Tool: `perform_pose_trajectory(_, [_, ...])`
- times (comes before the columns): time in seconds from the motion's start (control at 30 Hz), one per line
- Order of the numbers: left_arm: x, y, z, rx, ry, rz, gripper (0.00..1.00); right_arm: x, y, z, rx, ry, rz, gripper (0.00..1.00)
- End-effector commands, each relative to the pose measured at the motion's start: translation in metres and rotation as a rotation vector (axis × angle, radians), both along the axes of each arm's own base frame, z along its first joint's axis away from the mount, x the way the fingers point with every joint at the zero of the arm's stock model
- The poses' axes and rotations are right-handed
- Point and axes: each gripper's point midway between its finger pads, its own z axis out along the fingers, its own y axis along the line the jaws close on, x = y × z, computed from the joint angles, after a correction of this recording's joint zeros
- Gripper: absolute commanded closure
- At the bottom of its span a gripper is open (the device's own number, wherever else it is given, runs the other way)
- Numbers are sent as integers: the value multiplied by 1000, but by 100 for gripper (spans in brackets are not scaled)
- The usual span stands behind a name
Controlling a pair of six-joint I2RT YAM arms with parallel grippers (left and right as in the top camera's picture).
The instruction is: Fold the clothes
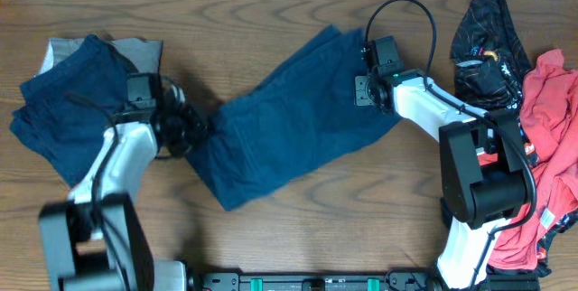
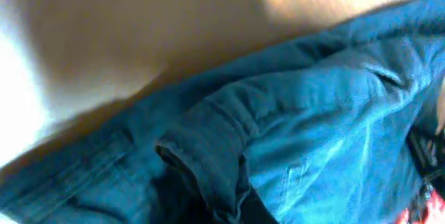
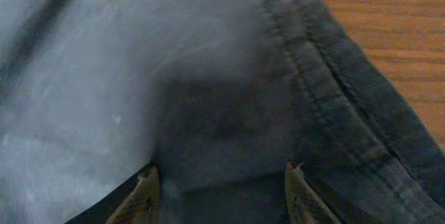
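My left gripper is pinching the dark blue garment's edge (image 1: 216,136) and the wood (image 1: 200,229) toward my base is clear. I should go on pulling that way until the cloth is spread out there.
A dark blue garment (image 1: 289,115) lies spread diagonally across the middle of the table. My left gripper (image 1: 200,130) is at its left edge. In the left wrist view the blue garment (image 2: 313,113) crosses the frame and a pinched ridge of cloth runs down to the bottom centre. The fingers are hidden by the cloth, which looks gripped. My right gripper (image 1: 363,88) is over the garment's right part near the hem. In the right wrist view its fingers (image 3: 220,170) are partly open, tips down on the cloth (image 3: 208,78) beside a stitched hem.
A folded blue garment on a grey one (image 1: 68,101) lies at the far left. A black garment (image 1: 488,33) and a red garment (image 1: 553,119) are piled at the right edge. Bare wooden table (image 1: 316,228) shows in front.
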Motion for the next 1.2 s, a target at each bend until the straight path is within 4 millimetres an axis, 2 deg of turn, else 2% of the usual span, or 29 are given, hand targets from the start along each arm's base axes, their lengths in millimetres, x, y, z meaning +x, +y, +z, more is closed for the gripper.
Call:
perform_pose_trajectory(0.0, [-22, 6, 9, 33, 62, 25, 94, 1, -10, -6, -20, 11, -16, 43])
perform_pose_trajectory(0.27, [-75, -16, 16, -89, 271, 3, 94, -2, -12, -8, -24, 25, -19, 42])
perform_pose_trajectory(0.33, [-92, -13, 14, -68, 348, 6, 94, -3, -12, -8, -25, 29, -19, 42])
perform_pose_trajectory(0.43, [-116, 1, 8, 33, 454, 13, 94, -3, -12, -8, -25, 30, -19, 42])
perform_pose_trajectory(0.57, [-135, 14, 1, 124, 525, 12, 94, -3, -12, -9, -26, 33, -18, 41])
perform_pose_trajectory(0.8, [-170, 11, -28, 121, 610, 11, 94, -7, -13, -10, -31, 48, -19, 41])
perform_pose_trajectory(0.87, [-172, 10, -39, 123, 596, 12, 93, -6, -14, -10, -30, 47, -20, 42])
perform_pose_trajectory(0.93, [-167, 11, -47, 128, 555, 17, 87, -6, -13, -10, -29, 45, -20, 41])
perform_pose_trajectory(1.0, [-159, 12, -52, 133, 516, 21, 66, -5, -13, -7, -26, 39, -18, 39])
perform_pose_trajectory(1.07, [-157, 12, -52, 133, 510, 29, 58, -4, -10, 1, -15, 23, -13, 38])
perform_pose_trajectory(1.17, [-151, 13, -54, 137, 482, 31, 56, 1, -8, 17, 2, -14, -10, 37])
